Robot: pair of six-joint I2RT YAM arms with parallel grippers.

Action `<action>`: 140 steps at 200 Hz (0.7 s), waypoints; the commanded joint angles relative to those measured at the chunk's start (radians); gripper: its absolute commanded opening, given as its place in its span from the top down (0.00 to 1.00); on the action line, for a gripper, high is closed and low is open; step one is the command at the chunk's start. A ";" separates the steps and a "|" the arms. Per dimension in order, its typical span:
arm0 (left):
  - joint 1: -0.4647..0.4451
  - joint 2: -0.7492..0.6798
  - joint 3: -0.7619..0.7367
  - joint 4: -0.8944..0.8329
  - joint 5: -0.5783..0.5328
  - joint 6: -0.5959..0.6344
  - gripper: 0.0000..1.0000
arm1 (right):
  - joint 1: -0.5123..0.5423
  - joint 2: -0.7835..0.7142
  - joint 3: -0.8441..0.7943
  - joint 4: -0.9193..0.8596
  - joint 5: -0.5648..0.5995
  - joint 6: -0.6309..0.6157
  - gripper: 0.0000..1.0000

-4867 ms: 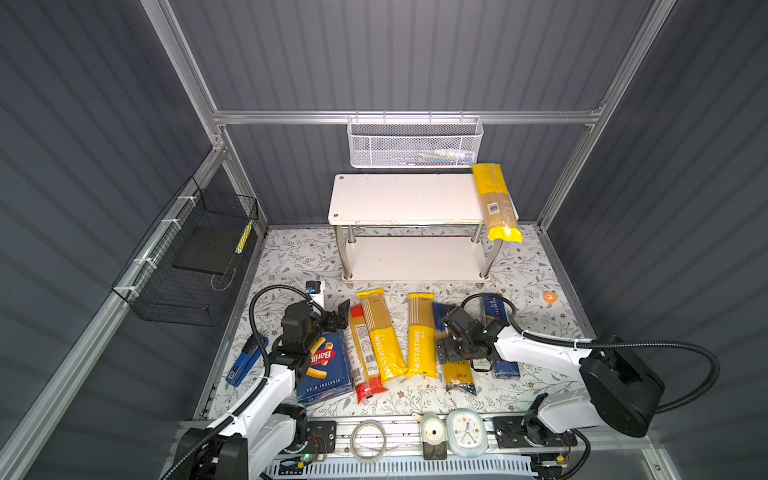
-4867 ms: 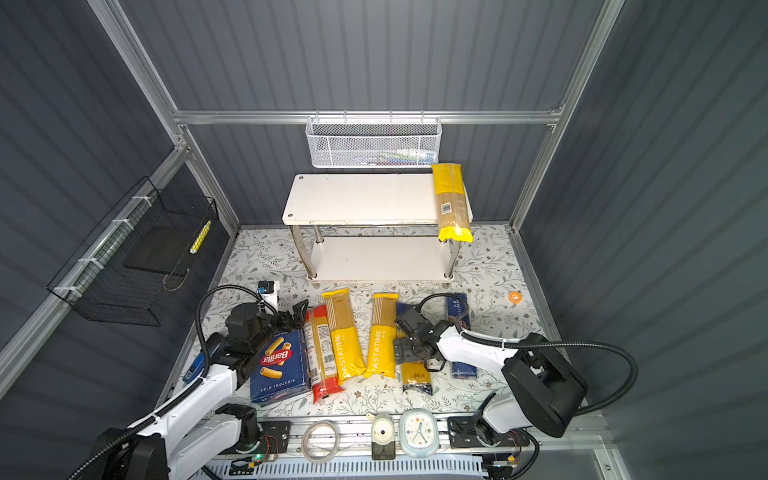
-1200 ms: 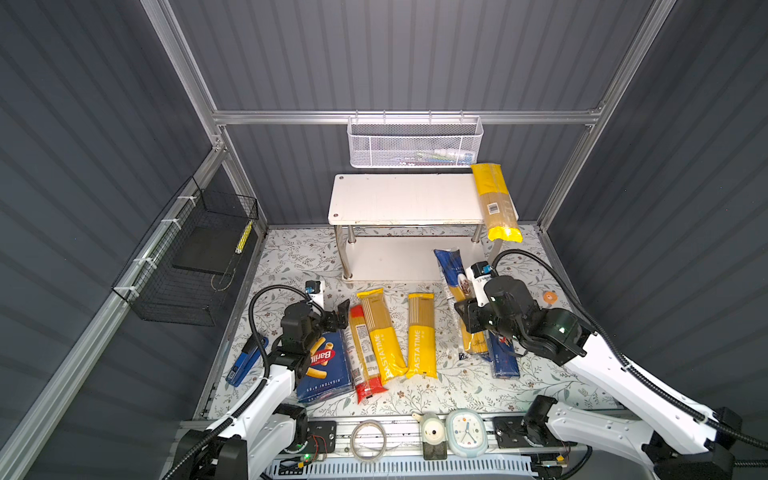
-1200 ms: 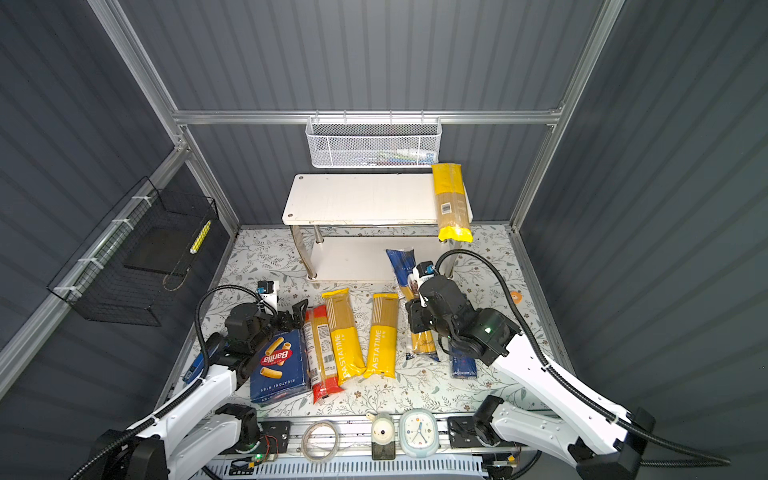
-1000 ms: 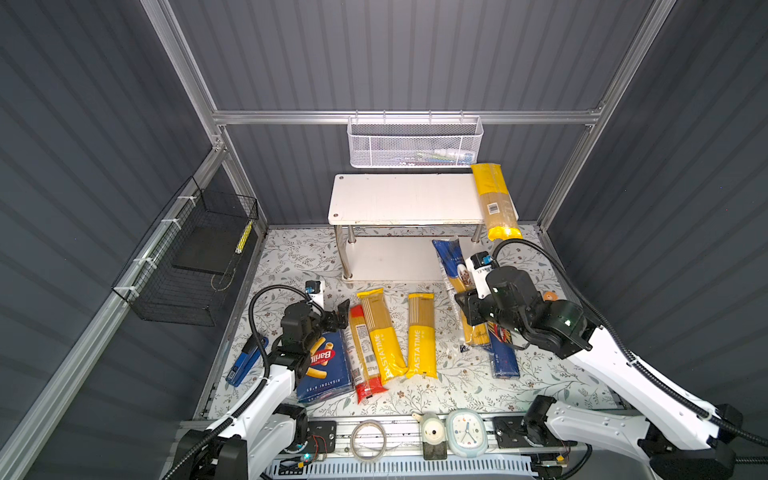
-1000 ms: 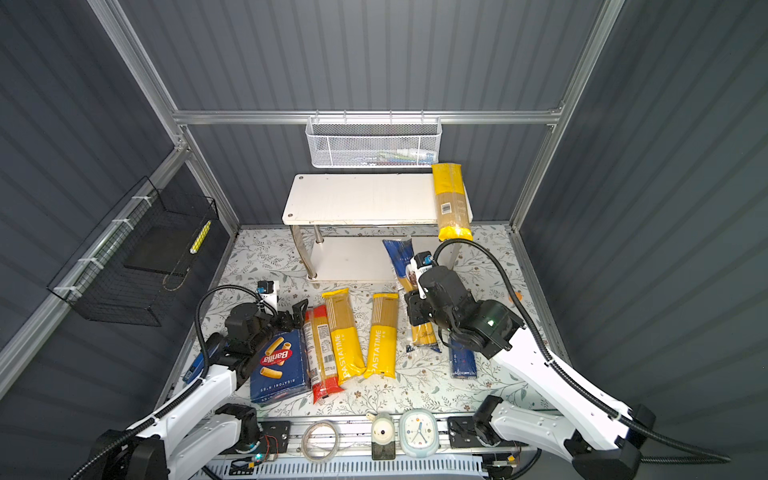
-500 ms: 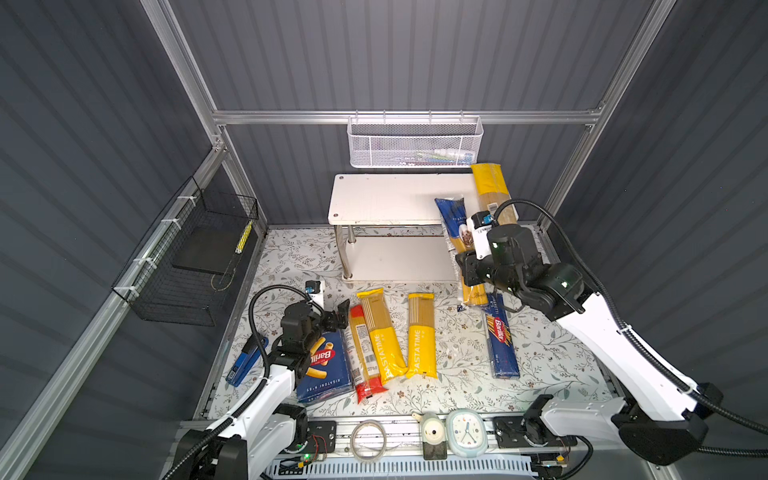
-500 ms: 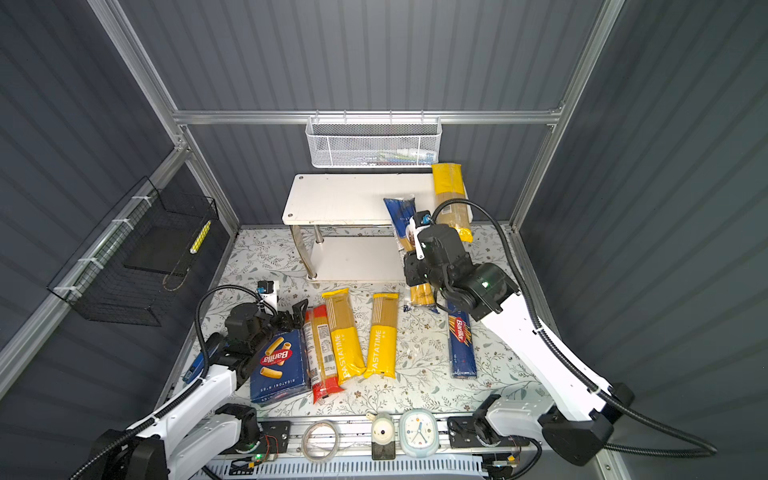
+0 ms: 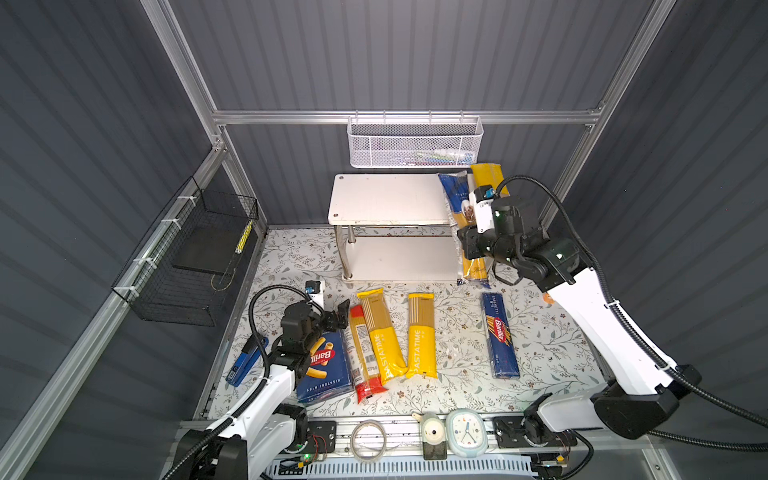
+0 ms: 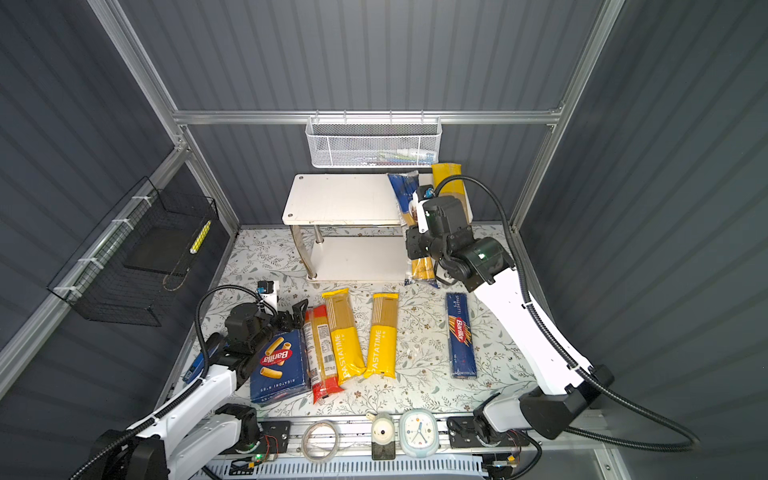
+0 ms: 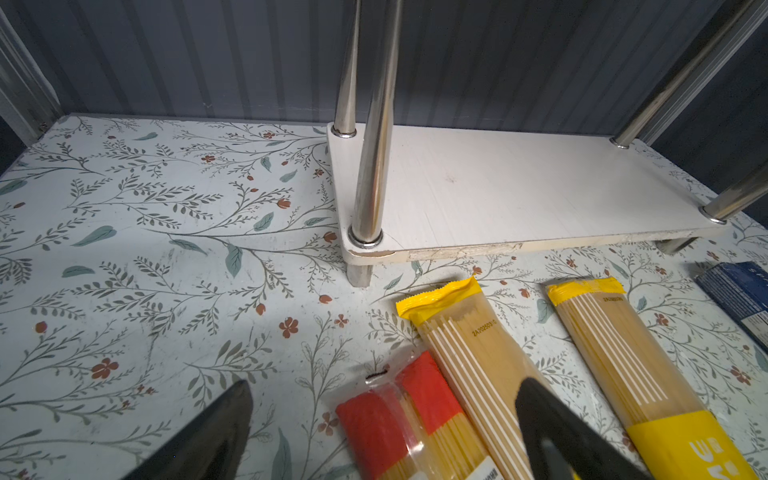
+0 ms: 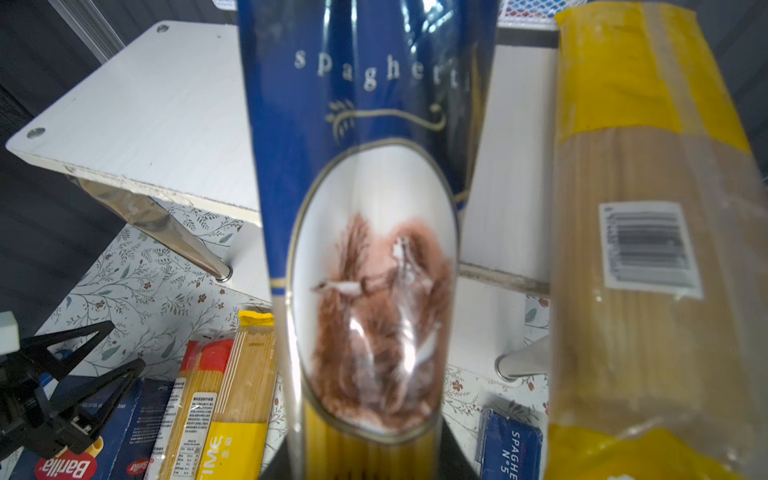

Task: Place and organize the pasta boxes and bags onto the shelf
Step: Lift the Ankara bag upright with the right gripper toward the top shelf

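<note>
The dark-blue spaghetti bag (image 9: 453,190) is alongside the yellow barcode bag and above free top board (image 9: 436,200), so the robot's right gripper keeps moving it inward until it rests there.
My right gripper (image 9: 473,245) is shut on the dark-blue spaghetti bag (image 9: 456,199), held lengthwise over the right part of the white shelf (image 9: 386,199). Its far end is above the top board, beside the yellow barcode bag (image 12: 644,249) lying there. On the floor lie the rigatoni box (image 9: 324,365), a red-ended bag (image 9: 363,353), two PASTATIME bags (image 9: 382,336) (image 9: 422,336) and the long spaghetti box (image 9: 500,336). My left gripper (image 11: 386,384) is open just above the floor, by the red-ended bag's far end.
A white mesh basket (image 9: 415,143) hangs on the back wall above the shelf. A black wire basket (image 9: 187,257) hangs on the left wall. A blue tool (image 9: 245,361) lies at the left edge; a clock (image 9: 465,430) and a tape ring (image 9: 368,434) sit at the front.
My right arm has lifted the dark-blue bag off the floor and carried it back and up to the shelf's right end. The left arm has not moved.
</note>
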 commanded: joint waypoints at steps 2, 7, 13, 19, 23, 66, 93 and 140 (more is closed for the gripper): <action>-0.004 0.000 0.004 -0.018 -0.010 -0.009 0.01 | -0.018 0.005 0.102 0.109 -0.009 -0.033 0.86; -0.004 0.001 0.004 -0.017 -0.010 -0.008 0.00 | -0.020 0.011 0.110 0.110 -0.007 -0.035 0.86; -0.004 0.001 0.005 -0.017 -0.010 -0.008 0.00 | -0.023 0.017 0.118 0.111 -0.006 -0.040 0.86; -0.004 0.001 0.005 -0.018 -0.010 -0.008 0.00 | -0.028 0.025 0.125 0.111 -0.005 -0.043 0.86; -0.004 0.001 0.005 -0.018 -0.009 -0.008 0.00 | -0.030 0.029 0.131 0.110 -0.005 -0.044 0.86; -0.004 0.001 0.004 -0.017 -0.010 -0.008 0.00 | -0.075 0.087 0.193 0.113 -0.035 -0.055 0.86; -0.004 0.001 0.005 -0.018 -0.009 -0.008 0.00 | -0.089 0.142 0.256 0.099 -0.048 -0.066 0.86; -0.004 0.000 0.005 -0.019 -0.010 -0.008 0.00 | -0.108 0.226 0.365 0.060 -0.059 -0.075 0.85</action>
